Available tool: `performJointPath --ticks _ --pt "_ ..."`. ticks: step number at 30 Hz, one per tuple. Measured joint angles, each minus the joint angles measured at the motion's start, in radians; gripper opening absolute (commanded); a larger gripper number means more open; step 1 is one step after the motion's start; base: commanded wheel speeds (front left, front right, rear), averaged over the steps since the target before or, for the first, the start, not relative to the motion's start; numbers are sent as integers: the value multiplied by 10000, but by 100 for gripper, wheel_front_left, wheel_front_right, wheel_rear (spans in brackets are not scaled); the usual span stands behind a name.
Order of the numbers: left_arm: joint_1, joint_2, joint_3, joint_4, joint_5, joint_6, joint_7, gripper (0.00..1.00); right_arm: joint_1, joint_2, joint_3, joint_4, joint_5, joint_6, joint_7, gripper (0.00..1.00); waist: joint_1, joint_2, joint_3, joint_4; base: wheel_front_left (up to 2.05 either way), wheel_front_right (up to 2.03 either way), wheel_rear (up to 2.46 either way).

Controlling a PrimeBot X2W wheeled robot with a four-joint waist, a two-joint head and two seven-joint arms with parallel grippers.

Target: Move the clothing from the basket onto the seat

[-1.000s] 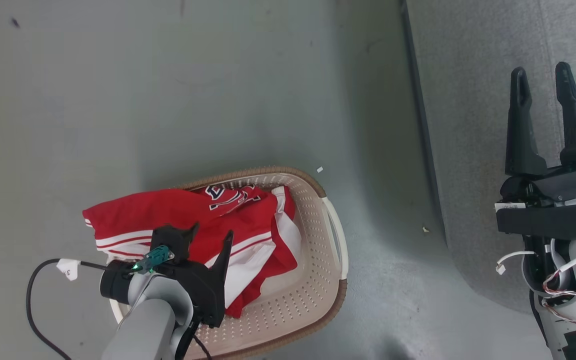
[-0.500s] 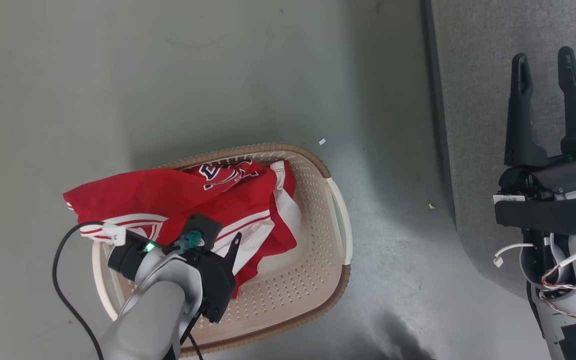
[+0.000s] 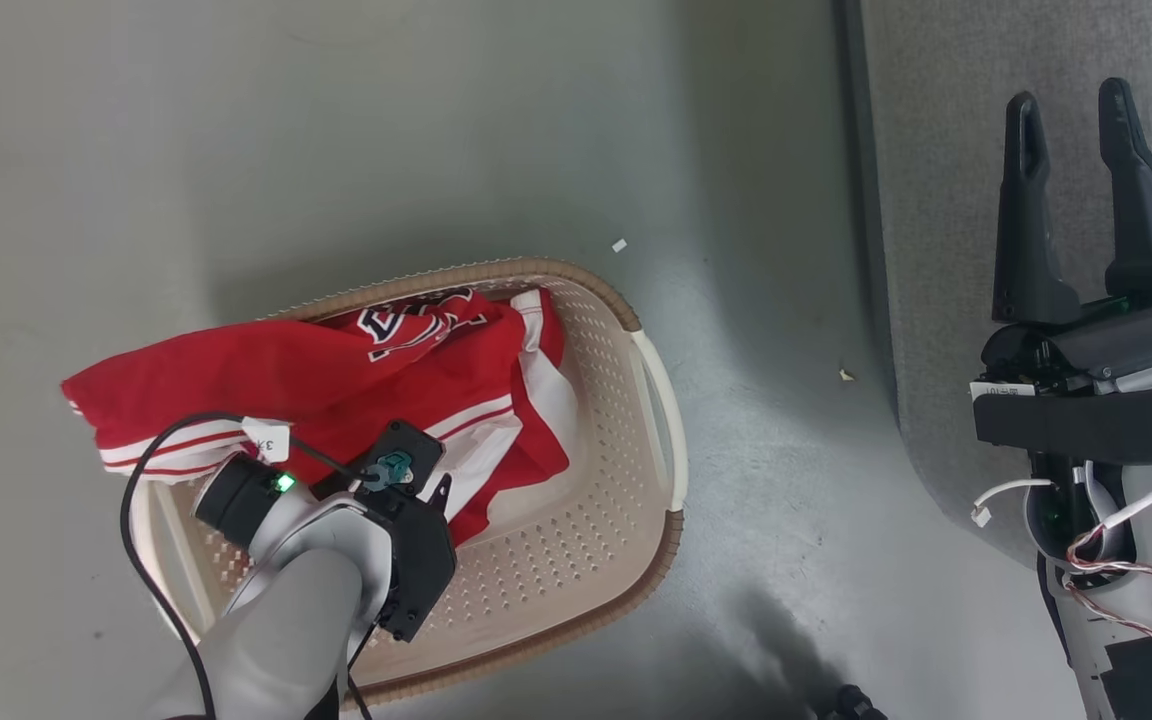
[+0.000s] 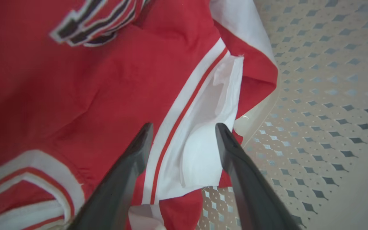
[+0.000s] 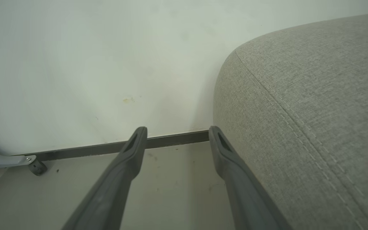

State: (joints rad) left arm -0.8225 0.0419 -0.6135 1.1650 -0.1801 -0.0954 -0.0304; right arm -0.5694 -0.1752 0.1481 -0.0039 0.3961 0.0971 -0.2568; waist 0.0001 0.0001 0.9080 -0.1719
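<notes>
I expect another piece to stay in the basket when I lift the lettered clothing (image 3: pixel 416 382), because red and white cloth (image 3: pixel 545 414) sticks out past the striped edge.
The red clothing (image 3: pixel 336 370) with white stripes lies piled in the cream basket (image 3: pixel 576 540), one end draped over the left rim; navy letters show on top. My left gripper (image 3: pixel 426 485) points down into the pile. In the left wrist view it (image 4: pixel 184 126) is open, its fingers straddling a white and red striped fold of the clothing (image 4: pixel 91 83), with the perforated basket (image 4: pixel 315 95) floor to the right. My right gripper (image 3: pixel 1069 100) stands open and empty over the grey seat (image 3: pixel 936 150); its wrist view shows the gripper (image 5: pixel 177 128) beside the seat (image 5: pixel 299 111) corner.
Grey-green floor (image 3: pixel 336 150) surrounds the basket, with small white scraps (image 3: pixel 619 245) on it. A black cable (image 3: pixel 136 500) loops from my left wrist. The right wrist view shows a pale wall (image 5: pixel 107 64), a dark baseboard and a caster (image 5: pixel 37 166).
The head camera has shifted, sliding the basket up and left in the picture. My left gripper has tipped downward and dropped closer onto the clothing. The right gripper stays open.
</notes>
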Motion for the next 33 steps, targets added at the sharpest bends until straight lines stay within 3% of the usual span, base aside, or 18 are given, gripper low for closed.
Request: performJointPath --ticks 12,31,32,33 --pt "-763 353 -107 715 244 688 633 100 -125 288 -4 -201 -98 88 -17 100 -1 -2 476 -432 0 0 0" --pt "-711 871 -614 1039 777 878 972 100 -174 504 -27 -299 -274 238 -90 100 -2 -2 853 -759 0 0 0" --pt "-709 892 -608 1041 777 876 918 95 -174 510 -38 -299 -276 253 -92 100 -2 -2 864 -760 0 0 0" --pt "-702 918 -608 1041 775 876 867 58 -174 514 -50 -297 -291 255 -92 100 -2 -2 873 -760 0 0 0"
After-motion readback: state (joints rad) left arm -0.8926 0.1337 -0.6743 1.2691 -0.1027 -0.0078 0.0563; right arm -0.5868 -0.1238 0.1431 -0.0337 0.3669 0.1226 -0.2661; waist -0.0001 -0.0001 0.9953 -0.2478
